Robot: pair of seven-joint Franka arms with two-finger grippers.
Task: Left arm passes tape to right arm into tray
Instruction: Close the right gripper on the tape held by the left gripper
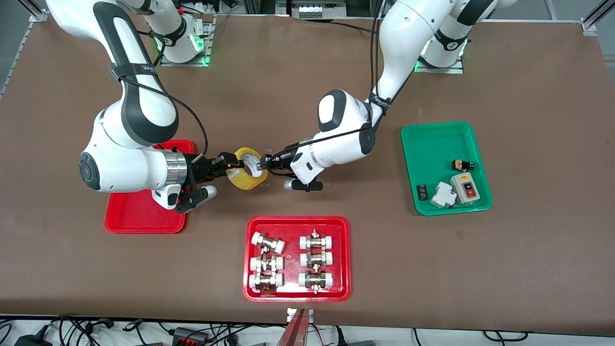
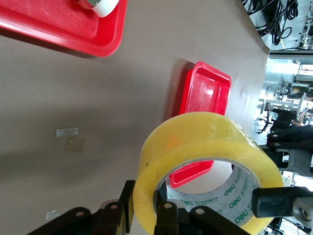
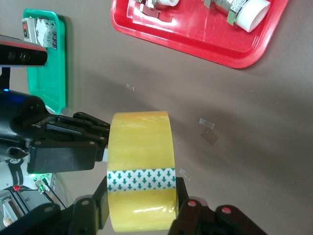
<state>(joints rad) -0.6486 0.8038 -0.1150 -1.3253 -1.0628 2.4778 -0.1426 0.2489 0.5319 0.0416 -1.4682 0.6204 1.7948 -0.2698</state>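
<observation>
Both my grippers hold the yellow tape (image 1: 246, 180), so my left gripper should open and back away before my right gripper carries the tape to the plain red tray (image 1: 140, 213).
The yellow tape (image 1: 248, 181) hangs in the air between both grippers, over the bare table beside the plain red tray (image 1: 144, 218). My left gripper (image 1: 263, 167) is shut on the roll's wall, one finger in the hole and one outside, as the left wrist view (image 2: 144, 210) shows on the tape (image 2: 195, 132). My right gripper (image 1: 234, 167) has the roll across its width; in the right wrist view (image 3: 142, 208) its pads press both flat sides of the tape (image 3: 142, 142). The tray also shows in the left wrist view (image 2: 205, 93).
A red tray of white-capped metal fittings (image 1: 298, 223) lies nearer the front camera than the tape. A green tray (image 1: 432, 139) with switch parts lies toward the left arm's end. The right arm's forearm hangs over part of the plain red tray.
</observation>
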